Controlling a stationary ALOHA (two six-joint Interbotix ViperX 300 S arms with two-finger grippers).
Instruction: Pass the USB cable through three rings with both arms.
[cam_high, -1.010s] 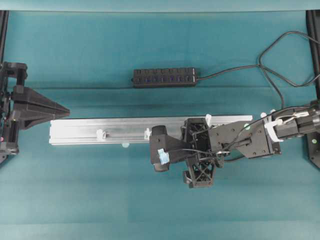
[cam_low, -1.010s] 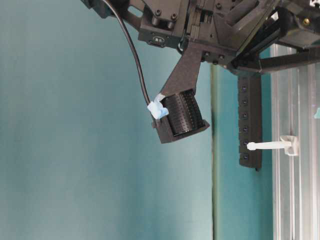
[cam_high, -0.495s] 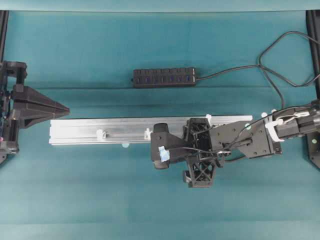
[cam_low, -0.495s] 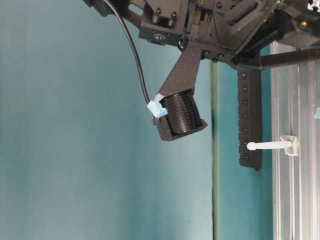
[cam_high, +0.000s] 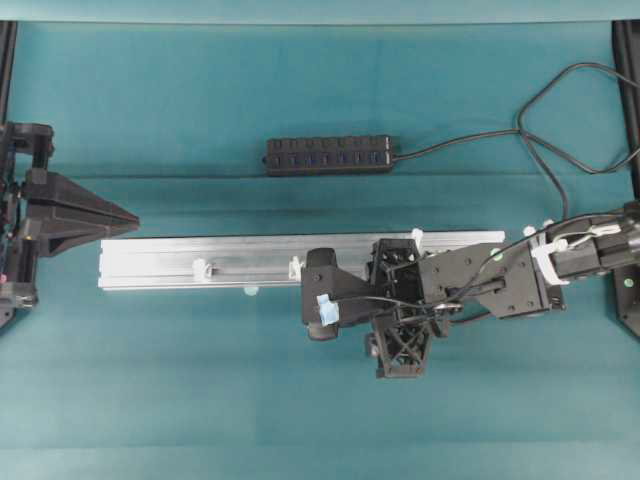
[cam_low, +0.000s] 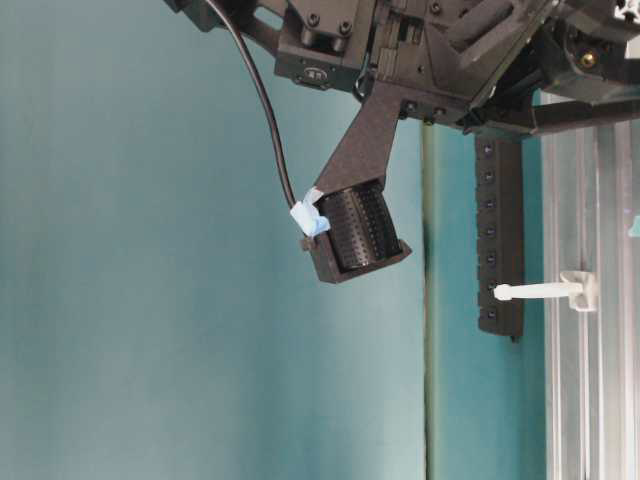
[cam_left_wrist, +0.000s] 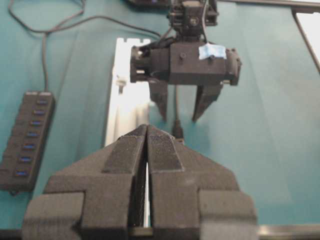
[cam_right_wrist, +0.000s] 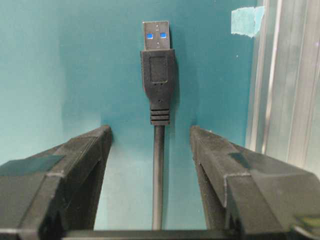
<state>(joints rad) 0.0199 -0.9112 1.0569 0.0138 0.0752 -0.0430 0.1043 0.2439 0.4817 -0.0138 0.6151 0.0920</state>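
Note:
My gripper will lift the USB cable and the black plug (cam_right_wrist: 158, 75) will stay pointing ahead, because the ribbed collar (cam_right_wrist: 160, 117) runs straight into the cable.
The USB cable (cam_right_wrist: 158, 170) lies on the teal cloth, and its black plug (cam_right_wrist: 158, 80) with a metal tip points away from my right wrist camera. My right gripper (cam_right_wrist: 150, 134) is open, with one finger on each side of the cable and touching neither it nor the plug. From the left wrist view, the right gripper (cam_left_wrist: 182, 107) hangs open over the plug (cam_left_wrist: 177, 128). In the overhead view the right gripper (cam_high: 398, 308) hides the plug. Three white rings (cam_high: 200, 268) (cam_high: 295, 267) (cam_high: 416, 238) stand on the silver rail (cam_high: 150, 262). My left gripper (cam_high: 132, 215) is shut and empty at the rail's left end.
A black multi-port hub (cam_high: 328, 155) with its own cord lies behind the rail. The rail (cam_right_wrist: 290, 75) runs close beside my right gripper's right finger. A bit of teal tape (cam_right_wrist: 247, 20) sits by the rail. One ring (cam_low: 545, 291) juts out from the rail in the table-level view.
The right arm has shifted very slightly over the cable. The left arm has not moved.

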